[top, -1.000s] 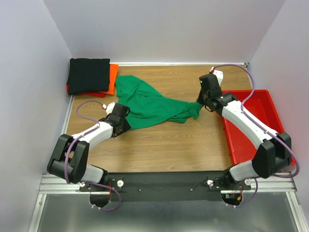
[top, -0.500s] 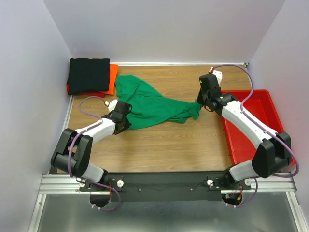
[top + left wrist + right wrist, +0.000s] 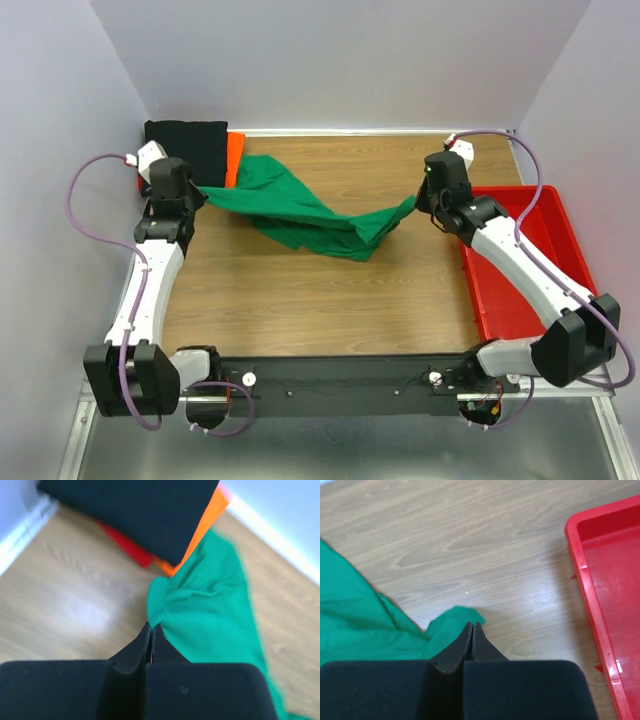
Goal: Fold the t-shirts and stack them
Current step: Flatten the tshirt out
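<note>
I can see that the green t-shirt's middle (image 3: 318, 228) is bunched up on the wood, so my left gripper and my right gripper should lift its ends (image 3: 398, 213) high and spread the t-shirt flat before folding.
The green t-shirt (image 3: 300, 210) hangs between my two grippers, sagging in the middle. My left gripper (image 3: 196, 190) is shut on its left end (image 3: 200, 605), close to the folded black t-shirt (image 3: 185, 150). The black shirt lies on two folded t-shirts, one orange and one red (image 3: 234, 158), in the far left corner; all three show in the left wrist view, black (image 3: 135, 510) over orange and red (image 3: 200, 530). My right gripper (image 3: 418, 200) is shut on the green shirt's right end (image 3: 365, 625).
A rigid red plastic tray (image 3: 545, 225) stands at the right edge of the wooden table, also in the right wrist view (image 3: 605, 580). Walls close the left, back and right sides.
My left gripper has moved from the table's left middle up to the far left, lifting the green shirt's left end. My right gripper has risen a little. The shirt is now partly lifted, still slack and partly lying on the table.
</note>
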Robot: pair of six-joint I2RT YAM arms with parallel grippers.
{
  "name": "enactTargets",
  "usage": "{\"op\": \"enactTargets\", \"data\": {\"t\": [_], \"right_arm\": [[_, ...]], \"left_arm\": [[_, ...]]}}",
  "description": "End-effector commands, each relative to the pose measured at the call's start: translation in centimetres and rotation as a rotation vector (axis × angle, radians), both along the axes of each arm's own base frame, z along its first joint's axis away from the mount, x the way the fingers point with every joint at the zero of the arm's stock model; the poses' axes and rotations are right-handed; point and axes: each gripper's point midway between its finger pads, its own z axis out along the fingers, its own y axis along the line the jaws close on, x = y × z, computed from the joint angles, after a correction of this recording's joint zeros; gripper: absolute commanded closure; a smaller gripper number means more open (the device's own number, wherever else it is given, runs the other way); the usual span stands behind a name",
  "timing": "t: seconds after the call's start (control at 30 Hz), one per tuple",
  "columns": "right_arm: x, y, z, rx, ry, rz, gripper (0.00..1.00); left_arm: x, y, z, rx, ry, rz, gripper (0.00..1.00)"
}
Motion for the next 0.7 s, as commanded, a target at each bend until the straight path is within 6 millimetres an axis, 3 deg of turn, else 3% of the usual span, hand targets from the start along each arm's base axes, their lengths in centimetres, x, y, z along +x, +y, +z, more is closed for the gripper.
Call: {"op": "enactTargets", "data": {"t": [0.0,0.07,0.17,0.27,0.43,0.53,0.67], "right_arm": [[-0.4,-1.1,2.5,0.023,-0.063,-0.047,1.00],[-0.6,-1.0,3.2,0.044,-0.079,-0.047,1.00],[-1.2,-1.1,5.7,0.085,-0.133,-0.045,1.00],[-2.1,-1.1,9.5,0.140,-0.211,-0.029,1.00],[-4.2,-0.7,14.4,0.225,-0.315,0.037,1.00],[-5.6,0.0,16.1,0.267,-0.334,0.102,0.99],[-8.5,-0.9,20.2,0.299,-0.423,0.131,1.00]], "left_arm": [[-0.3,0.4,2.7,0.037,-0.044,-0.051,1.00],[-0.2,0.6,4.0,0.024,-0.077,-0.061,1.00],[-0.3,0.1,6.4,0.009,-0.138,-0.093,1.00],[-0.9,-0.8,9.6,-0.001,-0.215,-0.138,1.00],[-3.1,-1.7,14.4,0.019,-0.341,-0.188,1.00],[-4.8,-2.5,16.3,0.021,-0.401,-0.232,1.00],[-7.1,-3.4,19.9,0.021,-0.515,-0.263,1.00]]}}
